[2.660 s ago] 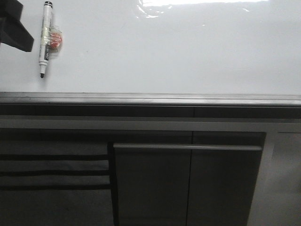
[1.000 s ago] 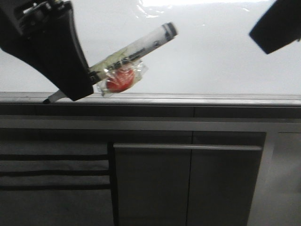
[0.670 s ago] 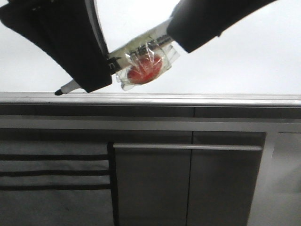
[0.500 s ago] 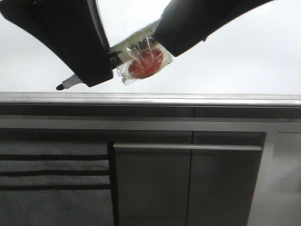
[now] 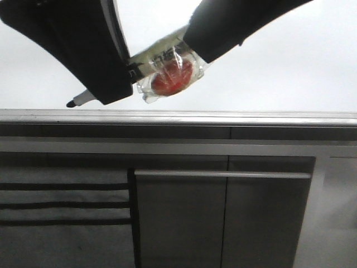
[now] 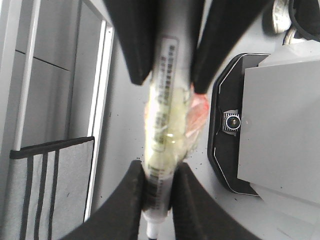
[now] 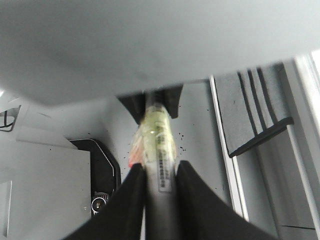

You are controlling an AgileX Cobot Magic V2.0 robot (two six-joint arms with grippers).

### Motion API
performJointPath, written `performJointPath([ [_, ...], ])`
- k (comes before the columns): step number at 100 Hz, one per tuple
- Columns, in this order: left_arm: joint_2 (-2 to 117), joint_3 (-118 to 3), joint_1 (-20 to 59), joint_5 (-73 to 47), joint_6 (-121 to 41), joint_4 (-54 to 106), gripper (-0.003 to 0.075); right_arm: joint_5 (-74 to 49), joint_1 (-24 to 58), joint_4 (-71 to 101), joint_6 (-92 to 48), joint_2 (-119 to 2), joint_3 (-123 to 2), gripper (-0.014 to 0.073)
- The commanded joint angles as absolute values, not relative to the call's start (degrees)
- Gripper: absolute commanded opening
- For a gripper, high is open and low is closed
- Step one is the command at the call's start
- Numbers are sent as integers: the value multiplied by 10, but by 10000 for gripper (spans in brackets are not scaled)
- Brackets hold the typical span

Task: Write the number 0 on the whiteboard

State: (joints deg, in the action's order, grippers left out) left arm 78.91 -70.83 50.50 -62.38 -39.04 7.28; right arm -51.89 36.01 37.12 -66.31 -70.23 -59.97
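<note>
The robot's left gripper is covering the marker's body (image 5: 85,97) near the marker's tip, so it needs to open and move away before the right gripper writes 0 on the whiteboard (image 5: 181,100).
The white marker pen (image 5: 159,56) with a red object (image 5: 172,76) taped to it hangs tilted above the whiteboard (image 5: 279,72), black tip (image 5: 72,103) low at the left. My left gripper (image 5: 114,89) is shut on the barrel near the tip. My right gripper (image 5: 201,42) is shut on the upper, cap end. In the left wrist view the marker (image 6: 167,125) runs between my left gripper (image 6: 157,190) and the right one's fingers (image 6: 137,60). The right wrist view shows my right gripper (image 7: 160,185) shut on the marker (image 7: 157,145). No number 0 shows on the board.
The whiteboard's grey metal edge strip (image 5: 223,117) runs across the front view. Dark grey cabinet fronts (image 5: 223,218) lie below it. A black-rimmed base with a small lens (image 6: 232,122) shows in the left wrist view.
My right gripper has come in from the upper right and shut on the marker's cap end. The marker has risen slightly in my left gripper. In the last half second almost nothing moved.
</note>
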Motion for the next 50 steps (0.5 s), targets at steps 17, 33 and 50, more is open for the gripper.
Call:
performJointPath([
  [17, 770, -726, 509, -606, -382, 87, -20, -512, 361, 391, -665, -692, -619, 78],
  [33, 770, -726, 509, -603, -382, 87, -20, -514, 361, 391, -665, -692, -619, 78],
  [50, 770, -726, 509, -597, -382, 87, -20, -516, 361, 391, -665, -692, -619, 10],
])
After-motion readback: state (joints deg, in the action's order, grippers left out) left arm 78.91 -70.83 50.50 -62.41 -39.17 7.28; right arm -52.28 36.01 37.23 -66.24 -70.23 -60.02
